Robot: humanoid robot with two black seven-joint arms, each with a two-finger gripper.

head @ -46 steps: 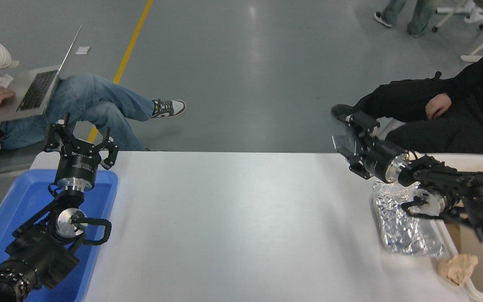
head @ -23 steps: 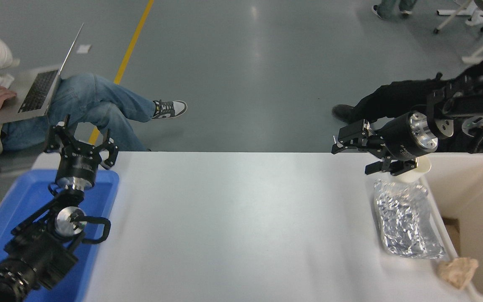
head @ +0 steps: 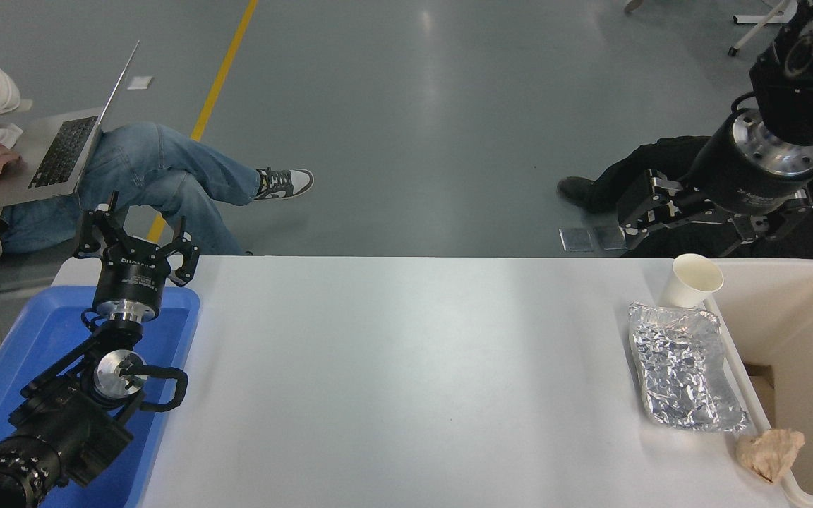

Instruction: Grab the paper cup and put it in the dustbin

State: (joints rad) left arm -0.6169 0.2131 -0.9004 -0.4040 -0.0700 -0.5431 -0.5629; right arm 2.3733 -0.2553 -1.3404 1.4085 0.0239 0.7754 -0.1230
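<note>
The foil tray's far edge (head: pixel 675 309) only touches the paper cup's foot (head: pixel 690 281). I expect the paper cup to come loose and leave the foil behind when I lift.
The paper cup (head: pixel 692 281) is white and tapered. It stands upright on the white table at the far right, just left of the dustbin's rim and behind the foil tray. The dustbin (head: pixel 773 267) is a large cream-beige bin at the table's right end. My right gripper (head: pixel 675 236) hangs open and empty in the air, above and behind the cup, apart from it. My left gripper (head: pixel 137 238) is parked open over the blue tray at the lower left.
A crumpled silver foil tray (head: pixel 682 374) lies beside the bin. A tan paper wad (head: pixel 770 451) rests on the bin's near rim. A blue tray (head: pixel 4 367) sits at the left. People sit beyond the table's far edge, one with a laptop (head: pixel 61 148).
My right arm has swung up and to the right, away from the table's right end. The cup and the foil tray it covered now show in full. The left arm has not moved.
</note>
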